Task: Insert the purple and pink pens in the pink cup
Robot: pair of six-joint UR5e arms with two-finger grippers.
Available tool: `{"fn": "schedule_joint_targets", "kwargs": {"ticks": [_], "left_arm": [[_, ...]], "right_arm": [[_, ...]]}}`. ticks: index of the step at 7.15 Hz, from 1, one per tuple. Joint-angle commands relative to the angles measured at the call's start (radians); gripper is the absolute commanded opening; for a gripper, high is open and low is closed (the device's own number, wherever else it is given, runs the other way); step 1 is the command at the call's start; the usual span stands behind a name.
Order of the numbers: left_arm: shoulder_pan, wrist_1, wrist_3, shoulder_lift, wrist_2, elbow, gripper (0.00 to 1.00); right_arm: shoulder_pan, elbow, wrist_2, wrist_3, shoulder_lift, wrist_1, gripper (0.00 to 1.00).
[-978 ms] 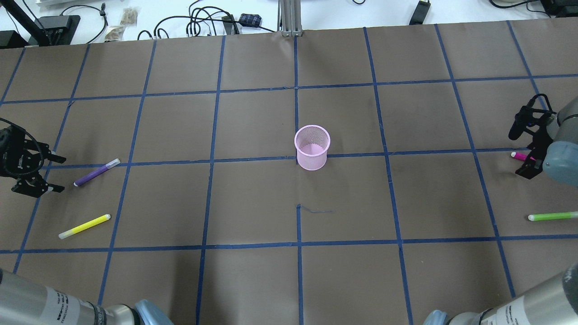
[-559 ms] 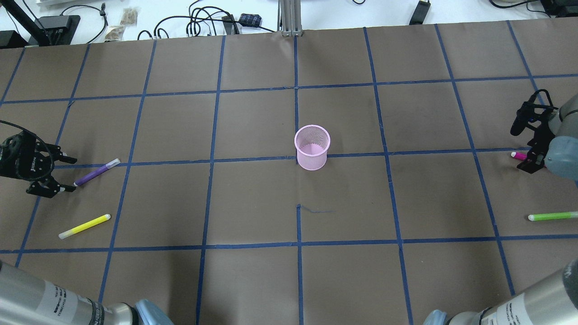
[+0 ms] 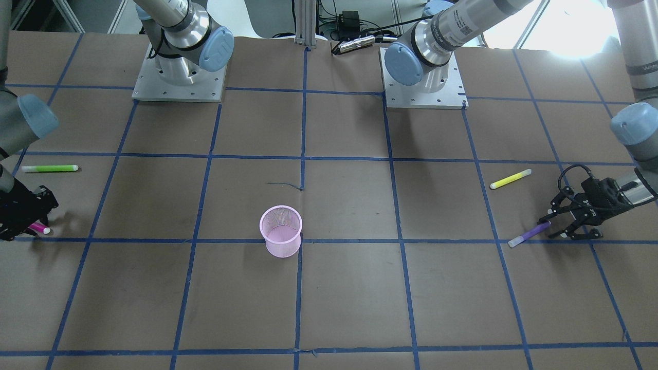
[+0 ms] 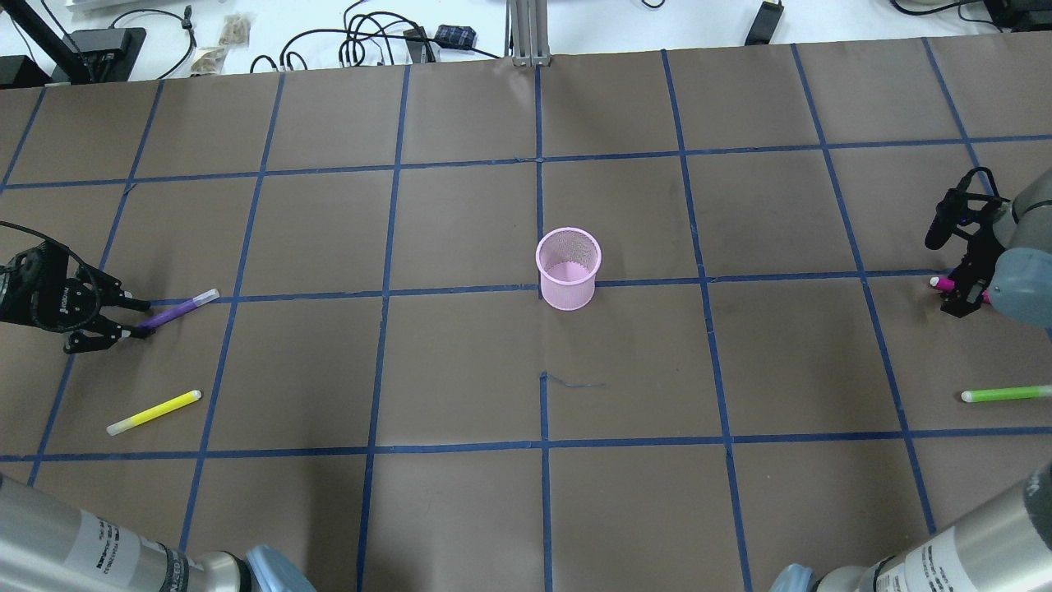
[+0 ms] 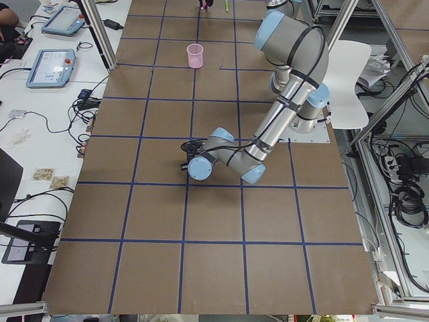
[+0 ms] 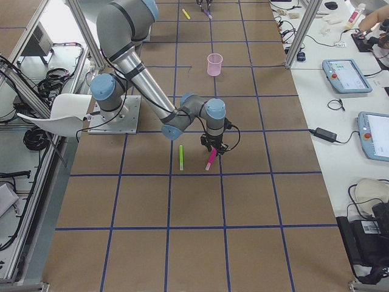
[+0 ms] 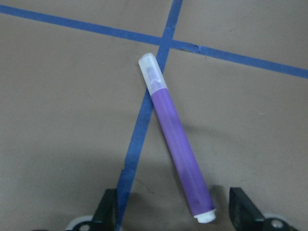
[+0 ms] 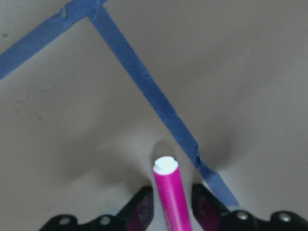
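Observation:
The purple pen (image 3: 530,234) lies at a slant with the butt end (image 7: 205,214) nearer to one finger, so it will swing into line as I close my left gripper.
The pink mesh cup (image 4: 567,271) stands upright at the table's middle, also in the front view (image 3: 280,234). The purple pen (image 4: 177,311) lies flat at the far left. My left gripper (image 4: 136,319) is open, low at the table, with the pen's butt end between its fingers; the left wrist view shows the pen (image 7: 178,149) untouched between them. The pink pen (image 4: 943,284) is at the far right. My right gripper (image 4: 953,292) is closing on it; the right wrist view shows the pen (image 8: 171,197) between both fingers.
A yellow pen (image 4: 154,412) lies in front of the purple one. A green pen (image 4: 1007,394) lies near the right gripper, at the top view's right edge. Cables and boxes (image 4: 378,41) lie beyond the far edge.
My left gripper has moved right until its open fingers straddle the purple pen's end. My right gripper has shifted slightly over the pink pen and closed in on it.

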Motion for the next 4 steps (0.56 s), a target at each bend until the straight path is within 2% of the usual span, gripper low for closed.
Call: {"fn": "schedule_joint_targets", "kwargs": {"ticks": [1, 3, 4], "left_arm": [[0.0, 0.0, 0.0, -0.001, 0.001, 0.001, 0.0], [0.0, -0.001, -0.014, 0.018, 0.001, 0.003, 0.0], [0.0, -0.003, -0.015, 0.018, 0.001, 0.003, 0.0]], "right_arm": [[0.0, -0.014, 0.0, -0.002, -0.001, 0.011, 0.0], [0.005, -0.028, 0.003, 0.02, -0.012, 0.011, 0.0], [0.011, -0.066, 0.001, 0.03, -0.016, 0.031, 0.0]]}}
